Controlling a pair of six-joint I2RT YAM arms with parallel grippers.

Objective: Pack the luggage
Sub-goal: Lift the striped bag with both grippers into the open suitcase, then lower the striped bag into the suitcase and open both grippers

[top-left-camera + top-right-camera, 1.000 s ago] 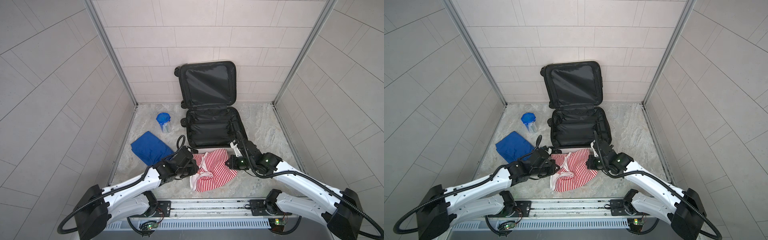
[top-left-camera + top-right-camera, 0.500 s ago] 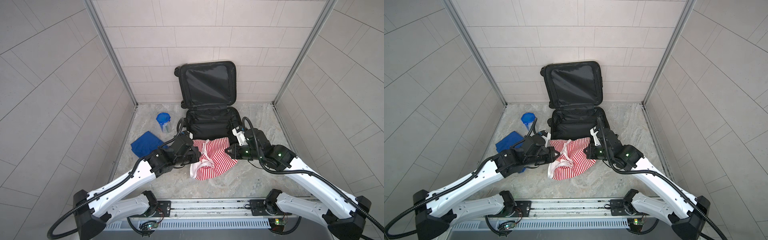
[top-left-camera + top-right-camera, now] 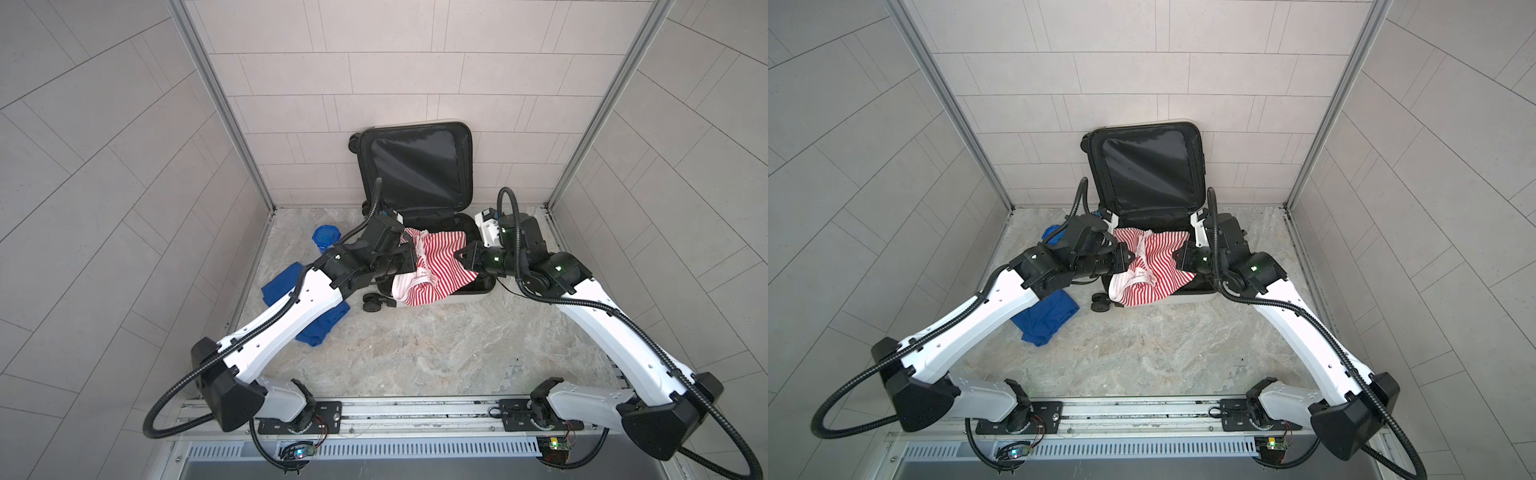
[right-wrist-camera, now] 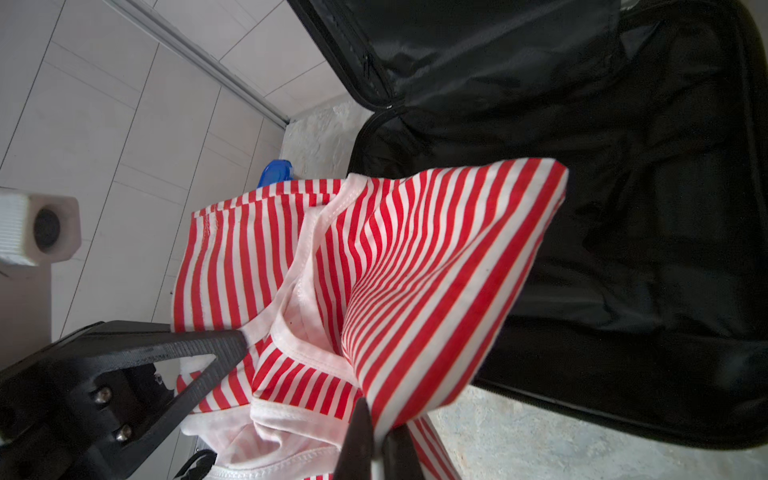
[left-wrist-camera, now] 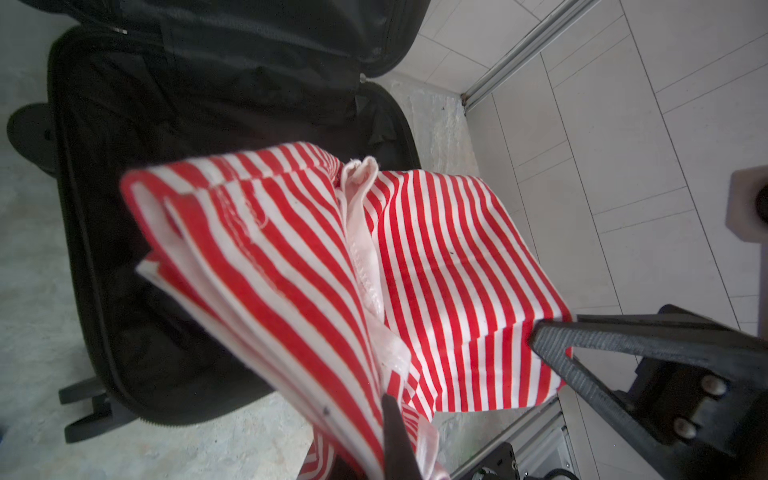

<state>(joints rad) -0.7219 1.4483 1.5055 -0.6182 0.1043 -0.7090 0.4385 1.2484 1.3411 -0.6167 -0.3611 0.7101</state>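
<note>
The striped garment (image 3: 441, 264) is hanging spread out from both grippers above the open luggage base, so my left gripper should go on lowering it until it lies on the black lining (image 4: 640, 232).
The luggage (image 3: 415, 166) lies open at the back wall, its black-lined lid (image 3: 1148, 174) leaning upright and its base (image 3: 465, 297) flat on the floor. A red-and-white striped garment (image 3: 432, 266) hangs stretched over the base between both grippers. My left gripper (image 3: 413, 259) is shut on its left edge. My right gripper (image 3: 459, 253) is shut on its right edge. In the left wrist view the striped garment (image 5: 436, 257) runs from my left gripper (image 5: 395, 436) across to the right gripper. The right wrist view shows the striped garment (image 4: 395, 257) pinched in my right gripper (image 4: 376, 432). Its lower part droops over the luggage's front rim.
A blue cloth (image 3: 1046, 316) lies crumpled on the floor at the left, partly under my left arm. A blue-lidded container (image 3: 326, 239) stands behind it near the left wall. A black luggage wheel (image 3: 372, 303) sticks out at the base's front left corner.
Both grippers have lifted the striped garment off the floor and carried it back, from in front of the luggage to over its base. The arms are stretched further out.
</note>
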